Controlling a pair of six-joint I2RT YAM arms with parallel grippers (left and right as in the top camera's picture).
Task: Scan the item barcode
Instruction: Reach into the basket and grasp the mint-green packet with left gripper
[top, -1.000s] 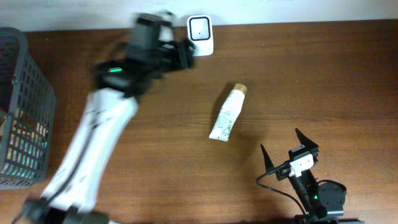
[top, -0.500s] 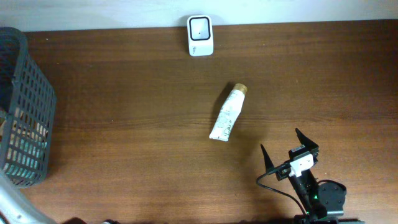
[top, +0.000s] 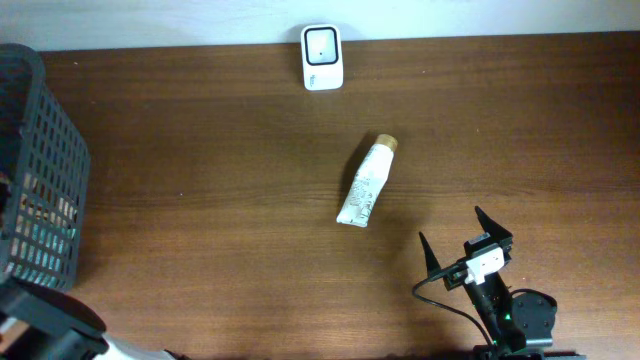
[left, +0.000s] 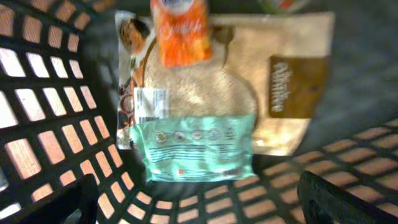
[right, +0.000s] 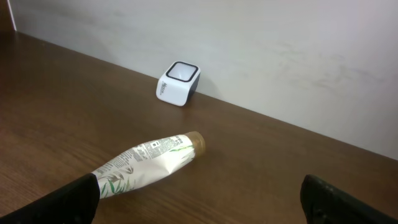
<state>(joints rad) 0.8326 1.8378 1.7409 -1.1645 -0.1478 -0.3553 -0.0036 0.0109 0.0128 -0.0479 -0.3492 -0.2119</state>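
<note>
The teal packet (left: 198, 149) lies in the open over the beige bag's edge (left: 193, 119). My left gripper should keep going down with its fingers open until they can close on the teal packet.
A white tube with a gold cap (top: 366, 181) lies on the brown table, below the white barcode scanner (top: 322, 57) at the back edge. My right gripper (top: 450, 227) rests open near the front, pointed at the tube (right: 146, 163) and the scanner (right: 178, 83), with nothing between its fingers (right: 56, 202). My left gripper (left: 199, 211) hangs open over the dark mesh basket (top: 45, 150). It looks down on a beige bag, a teal packet (left: 205, 106) and an orange packet (left: 182, 28). It holds nothing.
Only part of the left arm (top: 45, 325) shows in the overhead view, at the bottom-left corner. The basket wall (left: 37, 93) surrounds the left gripper's view. A pale wall (right: 249, 37) stands behind the scanner.
The left arm has swung away from the scanner, down to the bottom-left and over the basket. Tube, scanner and right arm have not moved.
</note>
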